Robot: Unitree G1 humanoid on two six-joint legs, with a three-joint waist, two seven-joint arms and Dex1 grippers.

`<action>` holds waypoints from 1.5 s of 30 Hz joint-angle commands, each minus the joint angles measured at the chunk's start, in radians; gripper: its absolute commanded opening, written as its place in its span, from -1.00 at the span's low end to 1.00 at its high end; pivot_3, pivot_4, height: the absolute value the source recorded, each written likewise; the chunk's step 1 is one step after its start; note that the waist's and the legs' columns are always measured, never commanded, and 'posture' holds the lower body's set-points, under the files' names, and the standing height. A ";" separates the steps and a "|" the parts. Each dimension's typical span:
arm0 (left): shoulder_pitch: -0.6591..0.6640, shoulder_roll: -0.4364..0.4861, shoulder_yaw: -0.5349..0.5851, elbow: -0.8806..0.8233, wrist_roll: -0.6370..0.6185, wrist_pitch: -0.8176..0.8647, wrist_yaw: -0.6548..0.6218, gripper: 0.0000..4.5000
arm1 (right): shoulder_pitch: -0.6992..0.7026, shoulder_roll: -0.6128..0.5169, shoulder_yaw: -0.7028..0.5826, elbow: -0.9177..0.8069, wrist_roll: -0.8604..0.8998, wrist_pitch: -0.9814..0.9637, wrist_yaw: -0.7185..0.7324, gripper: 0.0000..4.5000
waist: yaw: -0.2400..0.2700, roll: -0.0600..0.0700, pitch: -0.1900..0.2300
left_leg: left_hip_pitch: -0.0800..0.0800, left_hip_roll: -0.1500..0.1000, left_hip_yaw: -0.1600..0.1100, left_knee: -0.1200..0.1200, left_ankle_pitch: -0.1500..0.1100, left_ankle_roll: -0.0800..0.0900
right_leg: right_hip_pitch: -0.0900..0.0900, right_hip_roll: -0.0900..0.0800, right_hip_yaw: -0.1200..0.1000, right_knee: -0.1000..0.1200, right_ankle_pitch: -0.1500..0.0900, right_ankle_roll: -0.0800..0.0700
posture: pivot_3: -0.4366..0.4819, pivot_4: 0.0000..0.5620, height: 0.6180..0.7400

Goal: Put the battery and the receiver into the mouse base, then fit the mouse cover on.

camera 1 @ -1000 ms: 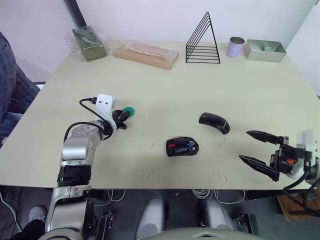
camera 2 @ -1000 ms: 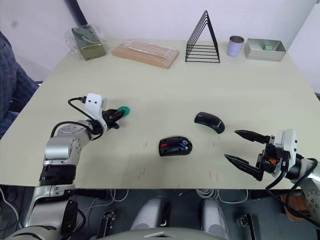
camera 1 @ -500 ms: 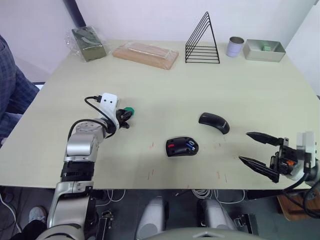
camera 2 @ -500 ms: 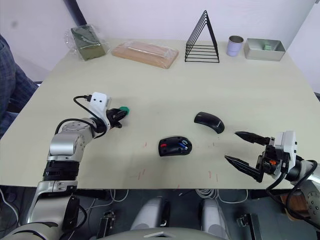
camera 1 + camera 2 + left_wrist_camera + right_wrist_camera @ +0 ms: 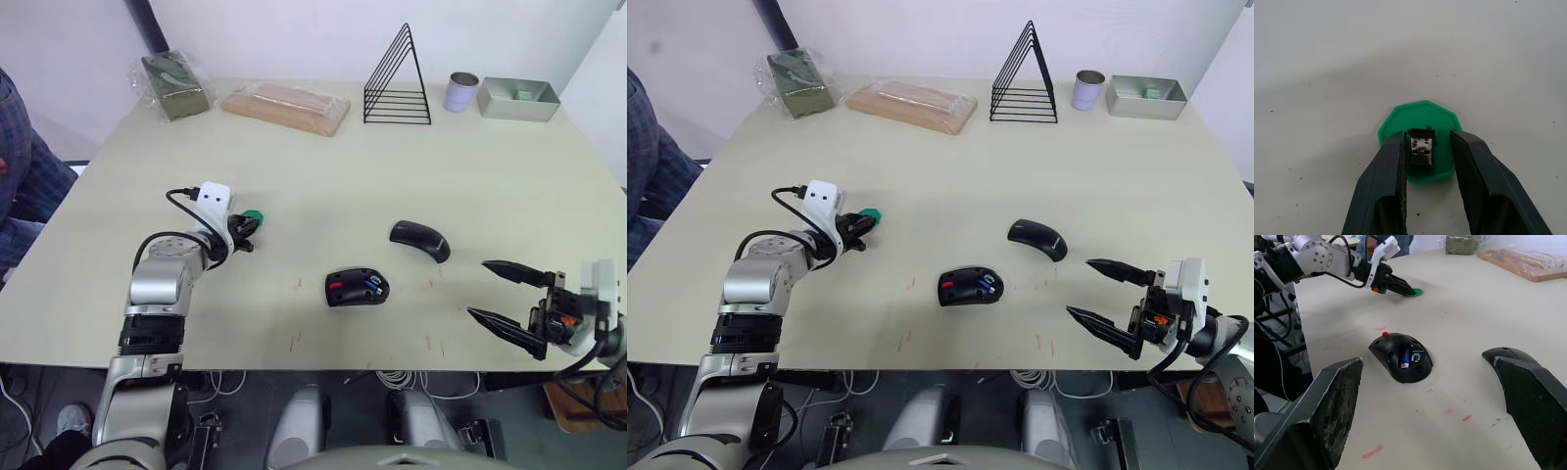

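Note:
The receiver [image 5: 1421, 147] is clear of the green disc's rim [image 5: 1411, 104], so I expect the receiver to come loose and the disc to stay behind when I lift the receiver.
The black mouse base [image 5: 357, 288] with its red patch lies in the middle of the table's front half. The blue battery [image 5: 1405, 356] rests in its open compartment. To its right and slightly further back lies the plain black mouse cover [image 5: 419, 240]. On the left, my left gripper [image 5: 253, 219] is open, its tips down on a flat green disc [image 5: 1396, 122]. The tiny dark receiver [image 5: 1421, 152] stands on that disc between the fingers, with a gap on one side. My right gripper [image 5: 478, 288] hangs wide open near the front right edge, holding nothing.
Along the far edge stand a wrapped green packet [image 5: 174, 83], a wrapped wooden block [image 5: 286, 106], a black wire rack [image 5: 397, 83], a tin cup [image 5: 460, 91] and a metal tray [image 5: 517, 98]. A person's sleeve [image 5: 20, 166] shows at the left edge.
My left gripper shifted a little to the right and further onto the green disc a second ago, then held still. The right gripper has barely moved.

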 commanded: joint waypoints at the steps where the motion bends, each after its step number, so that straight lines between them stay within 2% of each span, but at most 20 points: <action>1: 0.004 0.009 0.009 -0.039 0.004 0.009 0.005 -0.33 | -0.009 -0.002 -0.018 -0.027 0.016 -0.011 -0.003 1.00 | 0.000 0.000 0.000 | 0.000 0.000 0.000 0.000 0.000 0.000 | 0.000 0.000 0.000 0.000 0.000 0.000 | -0.05 -0.47 1.00; 45: 0.015 0.024 0.020 -0.025 0.000 -0.001 -0.013 -0.33 | -0.012 -0.008 -0.014 -0.038 0.019 -0.002 -0.017 1.00 | 0.000 0.000 0.000 | 0.000 0.000 0.000 0.000 0.000 0.000 | 0.000 0.000 0.000 0.001 0.000 0.000 | -0.05 -0.47 1.00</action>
